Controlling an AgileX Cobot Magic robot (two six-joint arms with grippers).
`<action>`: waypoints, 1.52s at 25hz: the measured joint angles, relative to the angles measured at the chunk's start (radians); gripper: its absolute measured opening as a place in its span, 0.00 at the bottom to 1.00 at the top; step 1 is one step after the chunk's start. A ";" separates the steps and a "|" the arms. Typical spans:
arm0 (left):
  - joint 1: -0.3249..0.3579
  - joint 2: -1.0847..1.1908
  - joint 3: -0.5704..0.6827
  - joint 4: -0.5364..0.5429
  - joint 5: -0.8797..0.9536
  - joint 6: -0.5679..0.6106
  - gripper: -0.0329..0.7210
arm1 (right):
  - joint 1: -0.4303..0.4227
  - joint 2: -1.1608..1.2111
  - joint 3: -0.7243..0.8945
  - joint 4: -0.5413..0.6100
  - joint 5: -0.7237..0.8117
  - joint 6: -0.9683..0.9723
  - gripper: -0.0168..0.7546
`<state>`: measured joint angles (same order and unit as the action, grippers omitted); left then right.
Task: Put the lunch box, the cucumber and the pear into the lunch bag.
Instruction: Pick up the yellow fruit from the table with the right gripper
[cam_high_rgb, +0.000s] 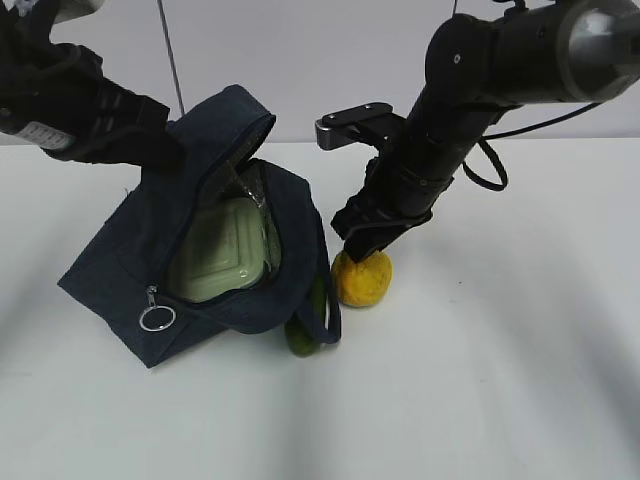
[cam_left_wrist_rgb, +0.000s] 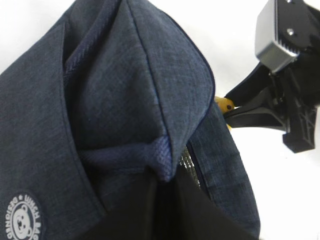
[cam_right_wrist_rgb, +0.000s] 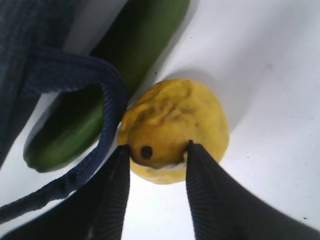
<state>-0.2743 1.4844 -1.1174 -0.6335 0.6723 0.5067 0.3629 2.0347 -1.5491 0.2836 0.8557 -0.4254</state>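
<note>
I should open my right gripper's fingers because they pinch only the tip of the pear's narrow top (cam_right_wrist_rgb: 157, 144), then reach further down over that narrow top and close there before I lift.
The navy lunch bag (cam_high_rgb: 120, 250) lies on the white table with its mouth held open. My left gripper (cam_high_rgb: 160, 150) is shut on the bag's top flap (cam_left_wrist_rgb: 115, 90). The lunch box (cam_high_rgb: 220, 255), showing its sage-green lid, sits inside the bag. Beside the bag lies the dark green cucumber (cam_high_rgb: 303, 335) (cam_right_wrist_rgb: 115, 75), partly under the bag's handle loop (cam_right_wrist_rgb: 107, 100). To its right the yellow pear (cam_high_rgb: 365, 282) (cam_right_wrist_rgb: 175, 125) rests on the table. My right gripper (cam_high_rgb: 368, 245) (cam_right_wrist_rgb: 157, 150) reaches down onto it, both fingertips touching the sides of its narrow top.
A silver ring pull (cam_high_rgb: 157, 318) hangs at the bag's front left corner. The handle loop lies close to the left finger (cam_right_wrist_rgb: 112, 190) of my right gripper. White table (cam_high_rgb: 500, 380) stretches to the right and front.
</note>
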 joint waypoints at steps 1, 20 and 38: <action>0.000 0.000 0.000 0.000 0.000 0.000 0.05 | 0.000 0.000 -0.015 -0.002 0.020 0.000 0.41; 0.000 0.000 0.000 0.000 0.002 0.000 0.05 | 0.000 0.000 -0.173 -0.047 0.233 0.032 0.58; 0.000 0.000 0.000 0.000 0.003 0.000 0.05 | 0.039 0.087 -0.177 -0.054 0.217 -0.010 0.64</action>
<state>-0.2743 1.4844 -1.1174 -0.6335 0.6757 0.5067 0.4015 2.1212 -1.7257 0.2293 1.0727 -0.4354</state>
